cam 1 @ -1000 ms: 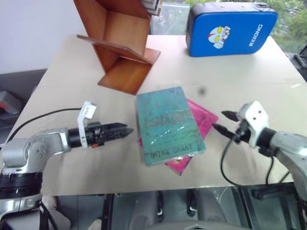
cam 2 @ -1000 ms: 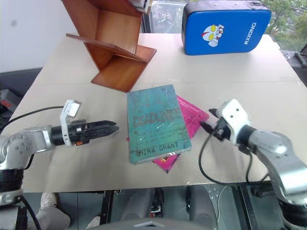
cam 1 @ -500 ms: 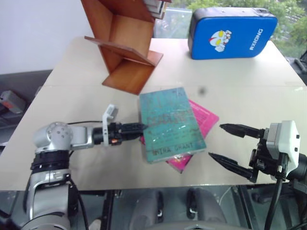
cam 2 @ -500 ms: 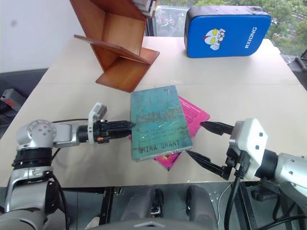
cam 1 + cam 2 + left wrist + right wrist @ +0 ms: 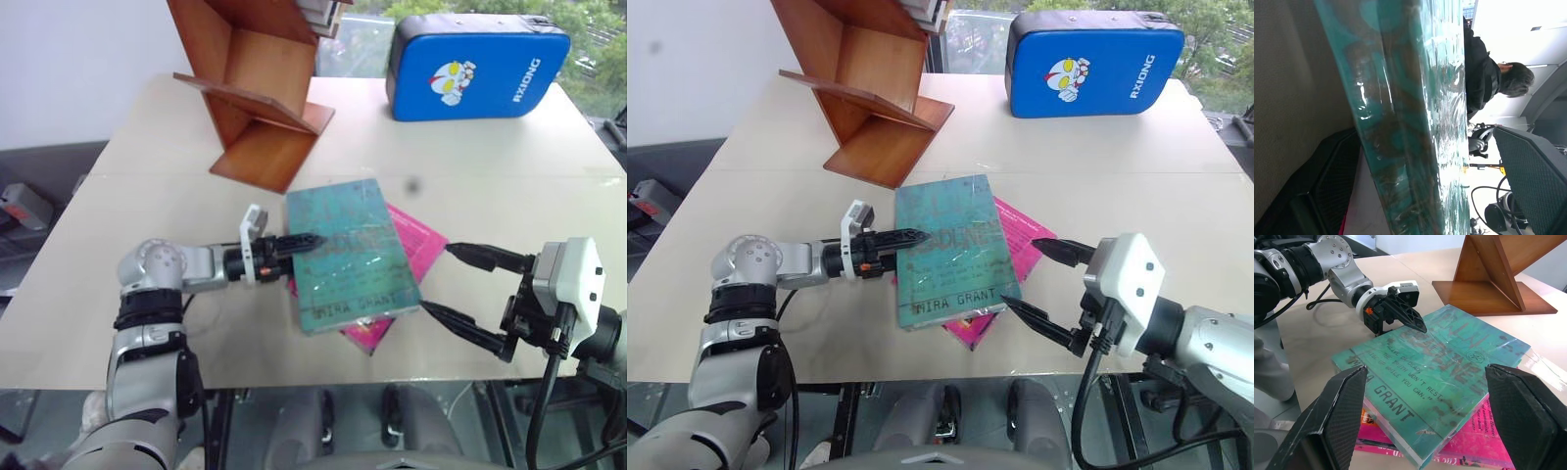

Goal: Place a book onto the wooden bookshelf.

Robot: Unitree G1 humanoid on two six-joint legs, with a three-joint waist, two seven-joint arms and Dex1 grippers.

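Observation:
I should grip the teal-green book's edge [image 5: 298, 262] between my left gripper's fingers and carry the book over with that gripper, because the wooden bookshelf [image 5: 263, 76] stands far from my right gripper.
The teal-green book [image 5: 348, 250] lies flat on the table, on top of a pink book [image 5: 419, 238]. My left gripper [image 5: 310, 240] is open at the book's left edge, with one finger [image 5: 1409, 319] reaching over the cover. In the left wrist view the book's edge [image 5: 1415, 122] runs between its two fingers [image 5: 1327, 191]. My right gripper [image 5: 436, 276] hangs wide open just right of the book, apart from it, and both its fingers [image 5: 1342, 416] frame the cover [image 5: 1440, 367]. The wooden bookshelf [image 5: 257, 88] stands at the table's far left.
A blue padded case [image 5: 475, 61] stands at the far right of the beige table [image 5: 490, 166]. A black cable trails from my left arm across the table. A person [image 5: 1488, 78] sits in the background beyond the book. The table's near edge runs just below the books.
My left gripper has moved right, from beside the book until its fingers sit at the book's left edge. The right gripper has drawn back toward the near edge and spread wider.

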